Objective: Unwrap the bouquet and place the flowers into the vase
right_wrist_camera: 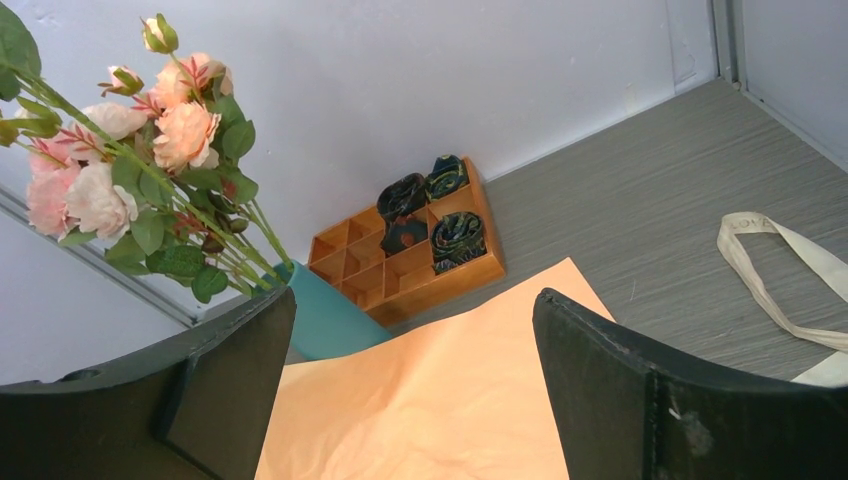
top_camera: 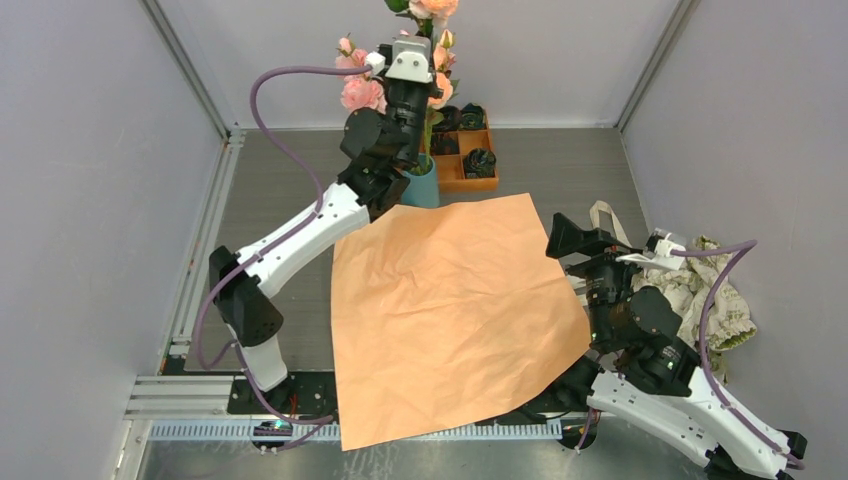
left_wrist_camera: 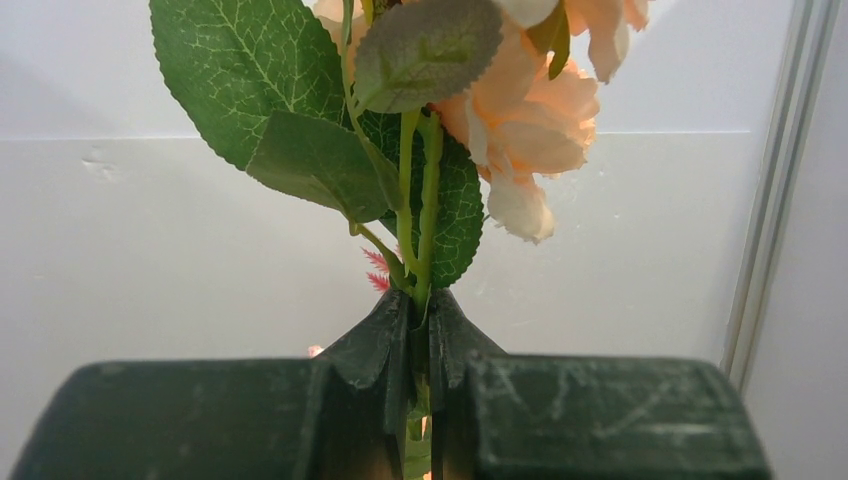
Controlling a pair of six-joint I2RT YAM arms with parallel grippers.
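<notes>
I should next lower the green stem (right_wrist_camera: 112,141) with my left gripper, as the stem runs down into the teal vase's opening (right_wrist_camera: 280,275), until its peach rose joins the others, and then let go.
The bouquet is out of its wrap, and its orange paper (top_camera: 450,310) lies spread flat on the table. The flowers (top_camera: 362,92), pink and peach roses on green stems, stand at the back with their stems (right_wrist_camera: 262,250) running down into the teal vase (top_camera: 421,186). My left gripper (left_wrist_camera: 420,310) is shut on a green stem just below the leaves and a peach rose (left_wrist_camera: 520,120). My right gripper (top_camera: 572,240) hangs open over the paper's right edge with nothing between its fingers. In the right wrist view the right gripper (right_wrist_camera: 415,300) faces the vase (right_wrist_camera: 325,318).
An orange wooden compartment tray (top_camera: 452,178) holding dark rosette lumps stands right behind the vase. A cream ribbon (top_camera: 604,214) and a crumpled cream cloth bag (top_camera: 708,292) lie at the right, beside the right arm. Grey walls enclose the table.
</notes>
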